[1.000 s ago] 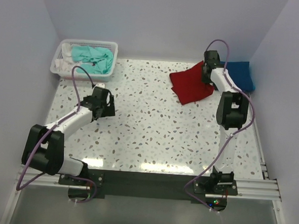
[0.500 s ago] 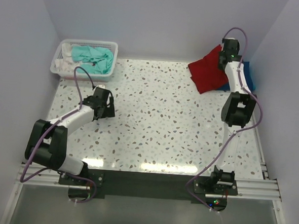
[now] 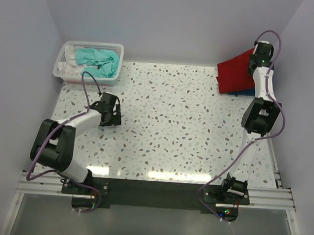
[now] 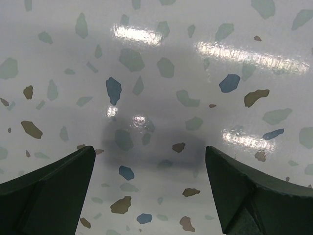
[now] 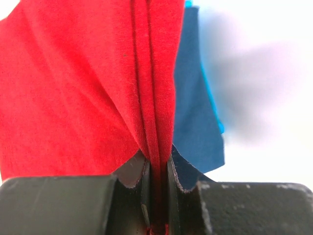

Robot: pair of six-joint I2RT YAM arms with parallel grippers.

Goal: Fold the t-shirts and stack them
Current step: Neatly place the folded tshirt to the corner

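The folded red t-shirt (image 3: 235, 74) is lying over the royal blue t-shirt (image 3: 245, 92), so the robot's right gripper goes on lowering the pinched edge until it rests there, and then lets go.
My right gripper (image 3: 255, 58) is shut on the folded deep red t-shirt (image 3: 235, 73) and holds its pinched edge lifted over the royal blue t-shirt (image 3: 243, 92) at the far right corner. In the right wrist view the red cloth (image 5: 83, 88) is pinched between the jaws, with the blue shirt (image 5: 193, 117) beneath it. The teal t-shirt (image 3: 99, 59) lies crumpled in the white mesh basket (image 3: 61, 64) at the far left. My left gripper (image 3: 111, 117) is open and empty, low over the bare speckled table (image 4: 161, 83).
White cloth (image 3: 70, 53) also lies in the basket's left end. Walls close the table in at the back and on both sides. The right arm stands stretched along the right edge.
My right gripper has carried the red t-shirt to the right, from mid-back of the table to above the blue t-shirt. My left arm has drawn in slightly.
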